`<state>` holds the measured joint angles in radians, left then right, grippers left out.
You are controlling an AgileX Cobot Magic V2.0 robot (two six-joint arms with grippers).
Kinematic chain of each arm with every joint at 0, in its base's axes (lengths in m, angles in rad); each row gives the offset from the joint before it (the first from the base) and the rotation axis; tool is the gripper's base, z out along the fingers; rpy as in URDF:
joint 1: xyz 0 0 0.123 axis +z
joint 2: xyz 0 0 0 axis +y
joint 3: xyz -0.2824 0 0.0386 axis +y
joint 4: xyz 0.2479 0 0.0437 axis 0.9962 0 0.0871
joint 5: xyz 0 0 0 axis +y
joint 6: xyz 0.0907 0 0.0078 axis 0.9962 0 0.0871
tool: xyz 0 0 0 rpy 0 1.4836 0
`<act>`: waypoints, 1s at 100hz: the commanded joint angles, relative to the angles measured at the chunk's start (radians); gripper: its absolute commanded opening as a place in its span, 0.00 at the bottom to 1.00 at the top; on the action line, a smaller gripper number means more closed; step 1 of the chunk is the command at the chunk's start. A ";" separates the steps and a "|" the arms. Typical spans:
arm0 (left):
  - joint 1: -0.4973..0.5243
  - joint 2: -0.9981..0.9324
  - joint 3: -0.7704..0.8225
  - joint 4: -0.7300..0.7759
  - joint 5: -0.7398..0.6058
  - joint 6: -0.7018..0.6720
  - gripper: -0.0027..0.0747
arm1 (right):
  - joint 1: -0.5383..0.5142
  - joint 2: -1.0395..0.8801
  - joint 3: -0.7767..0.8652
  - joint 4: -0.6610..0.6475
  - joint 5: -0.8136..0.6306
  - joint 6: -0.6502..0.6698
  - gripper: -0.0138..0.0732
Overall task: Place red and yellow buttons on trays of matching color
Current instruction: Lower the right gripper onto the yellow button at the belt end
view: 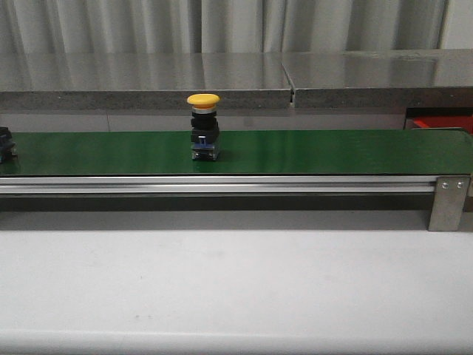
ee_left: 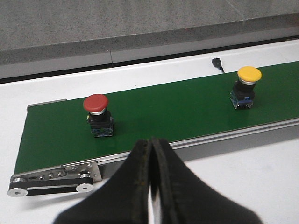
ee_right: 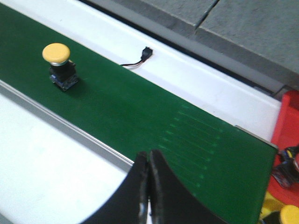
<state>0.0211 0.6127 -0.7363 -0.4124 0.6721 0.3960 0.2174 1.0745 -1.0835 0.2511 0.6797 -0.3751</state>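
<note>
The yellow tray [ee_right: 271, 204] is beyond the green belt's end, far from my left gripper, so next my right gripper picks the yellow button [view: 205, 127] up off the belt.
A yellow button [view: 203, 126] stands upright on the green belt [view: 332, 151], a little left of centre. It also shows in the left wrist view as the yellow button [ee_left: 246, 86] and in the right wrist view as the yellow button [ee_right: 58, 65]. A red button [ee_left: 96, 114] stands near the belt's left end; only its dark base [view: 6, 142] shows at the front view's edge. My left gripper [ee_left: 152, 142] is shut and empty, short of the belt's near rail. My right gripper [ee_right: 149, 156] is shut and empty over that rail. The red tray [ee_right: 287, 121] lies past the belt's right end, a yellow tray's edge [ee_right: 270, 205] beside it.
A dark-bodied button [ee_right: 285, 170] sits on the red tray, and a yellow cap [ee_right: 289, 215] shows by the yellow tray. A small wired connector [ee_right: 142, 55] lies behind the belt. A grey ledge [view: 148, 81] runs along the back. White table [view: 222, 281] stretches in front of the belt.
</note>
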 commanded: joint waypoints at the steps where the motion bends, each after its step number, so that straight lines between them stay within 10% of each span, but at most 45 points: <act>1: -0.007 -0.007 -0.022 -0.028 -0.061 0.002 0.01 | 0.030 0.076 -0.099 -0.002 -0.018 -0.005 0.06; 13: -0.007 -0.007 -0.022 -0.028 -0.063 0.002 0.01 | 0.060 0.199 -0.208 -0.002 0.031 -0.005 0.21; 40: -0.007 -0.007 -0.022 -0.028 -0.063 0.002 0.01 | 0.136 0.429 -0.398 -0.002 0.138 -0.005 0.88; 100: -0.007 -0.007 -0.022 -0.028 -0.063 0.002 0.01 | 0.190 0.796 -0.614 0.009 0.152 -0.004 0.88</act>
<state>0.0211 0.6065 -0.7318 -0.4124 0.6721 0.3983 0.4077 1.9062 -1.6592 0.2470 0.9076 -0.3751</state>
